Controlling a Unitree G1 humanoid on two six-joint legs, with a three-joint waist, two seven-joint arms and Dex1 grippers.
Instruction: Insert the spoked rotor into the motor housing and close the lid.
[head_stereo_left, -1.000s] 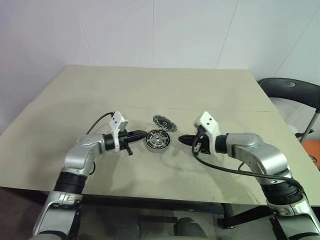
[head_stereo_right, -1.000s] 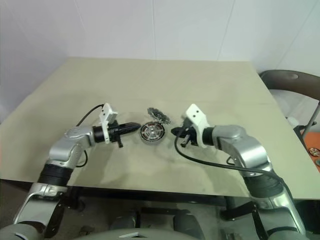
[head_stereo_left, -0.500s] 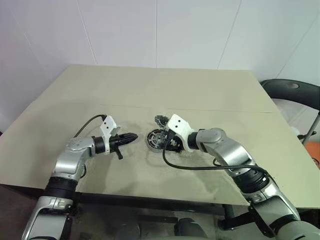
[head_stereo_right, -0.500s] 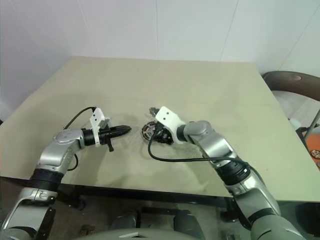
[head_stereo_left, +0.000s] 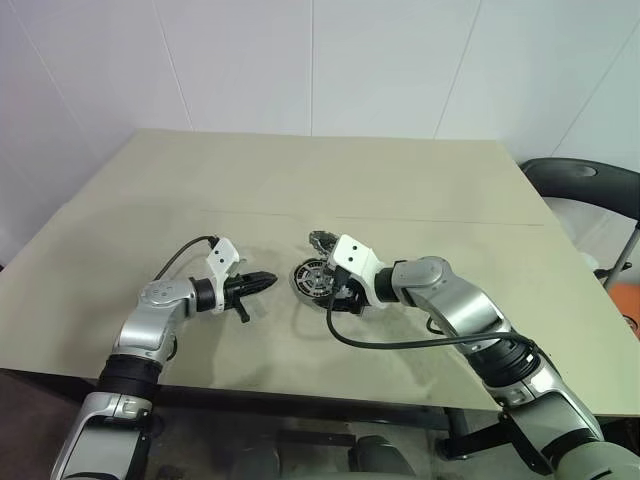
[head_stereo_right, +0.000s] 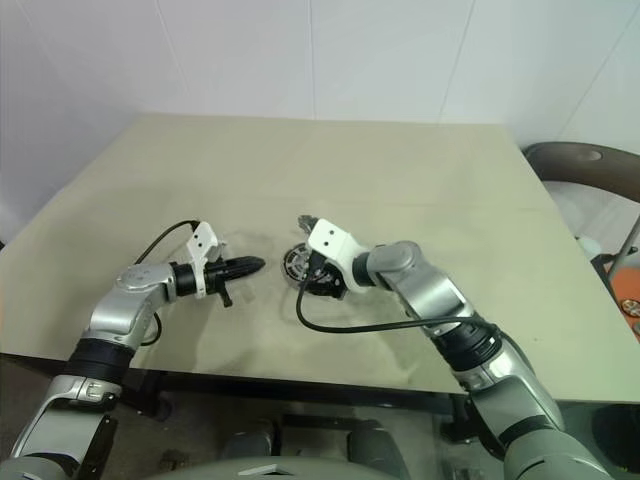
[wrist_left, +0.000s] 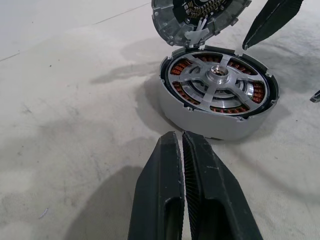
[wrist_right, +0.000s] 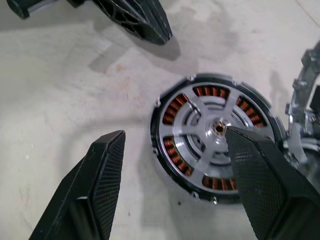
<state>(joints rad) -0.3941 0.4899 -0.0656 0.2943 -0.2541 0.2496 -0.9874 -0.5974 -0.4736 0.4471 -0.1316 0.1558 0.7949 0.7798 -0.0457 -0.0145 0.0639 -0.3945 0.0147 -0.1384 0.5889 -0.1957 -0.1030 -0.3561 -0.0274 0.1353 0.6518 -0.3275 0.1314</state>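
The lid (head_stereo_left: 322, 240) stands at the far edge of the motor housing. Next, my right gripper turns the housing (head_stereo_left: 309, 281) to bring the lid around toward itself before it closes the lid.
The motor housing (wrist_left: 210, 125) rests on the table, its copper windings showing. The spoked rotor (wrist_right: 192, 131) lies seated inside it, silver spokes over the windings. The lid (wrist_left: 200, 20) stands tilted up at the housing's far edge, open. My right gripper (wrist_right: 175, 135) is open and hovers over the housing, one finger (wrist_right: 260, 175) above the hub and the other (wrist_right: 100, 180) over bare table; it holds nothing. My left gripper (wrist_left: 181, 137) is shut and empty, pointing at the housing's left side from a short gap away.
The beige table (head_stereo_left: 420, 180) stretches wide around the parts. A dark chair (head_stereo_left: 590, 185) stands off the table's right side. Black cables loop from both wrists over the near tabletop.
My right arm has swung left from beside the housing to over it, and its gripper went from shut to open. My left gripper has drawn slightly back from the housing, staying shut.
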